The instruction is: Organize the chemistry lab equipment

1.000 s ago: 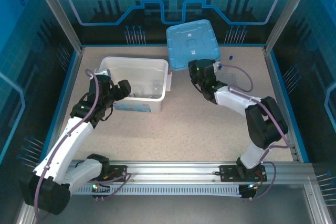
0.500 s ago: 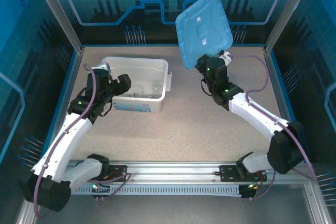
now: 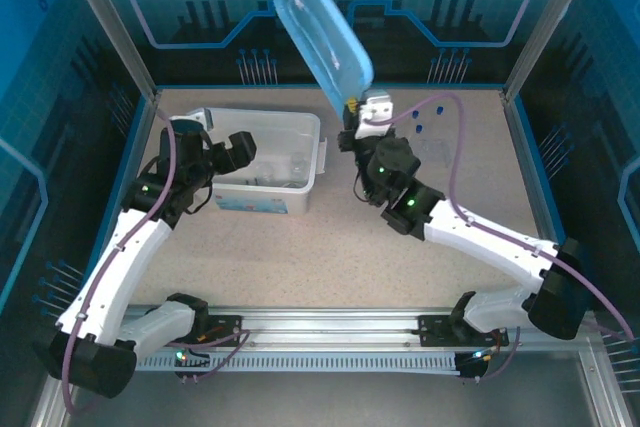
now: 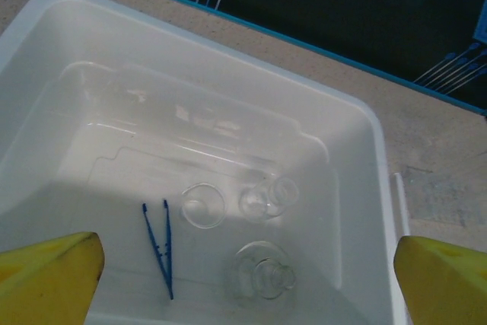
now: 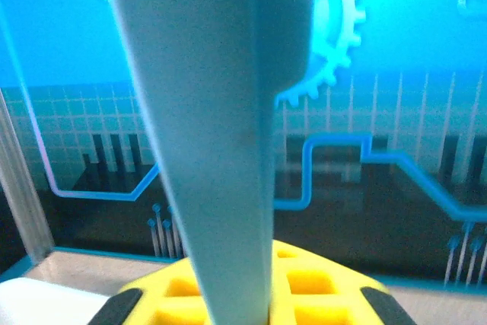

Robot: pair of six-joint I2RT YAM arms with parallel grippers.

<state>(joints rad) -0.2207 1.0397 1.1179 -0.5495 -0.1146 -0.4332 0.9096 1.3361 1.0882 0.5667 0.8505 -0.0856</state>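
Note:
The light-blue lid on edge (image 3: 322, 25) is in my right gripper, out of my left gripper's reach. Next, I swing the lid over the white tub (image 3: 270, 142) and pass it over.
The white tub (image 3: 310, 127) stands at the back left. In the left wrist view its floor holds dark-blue tweezers (image 4: 158, 245), a clear flask (image 4: 262, 275) and two other clear glass pieces (image 4: 202, 205). My left gripper (image 3: 215, 152) (image 4: 247, 294) hovers open over the tub's near left side, with nothing between its yellow fingers (image 4: 53, 275). My right gripper (image 3: 352, 112) (image 5: 266, 294) is shut on the light-blue lid (image 3: 318, 27) (image 5: 221, 112). It holds the lid high and tilted on edge, to the right of the tub. Blue-capped tubes (image 3: 420, 128) lie on the table at the back right.
The tub's wall (image 4: 365, 188) rises around the glassware. Blue panels and metal posts (image 3: 100, 17) fence the table at the back and sides. Bare tabletop (image 3: 320, 247) lies between the two arms.
My right gripper has raised the lid off the table's back and swung it left, tipping it on edge. My left gripper has opened wider and moved slightly over the tub.

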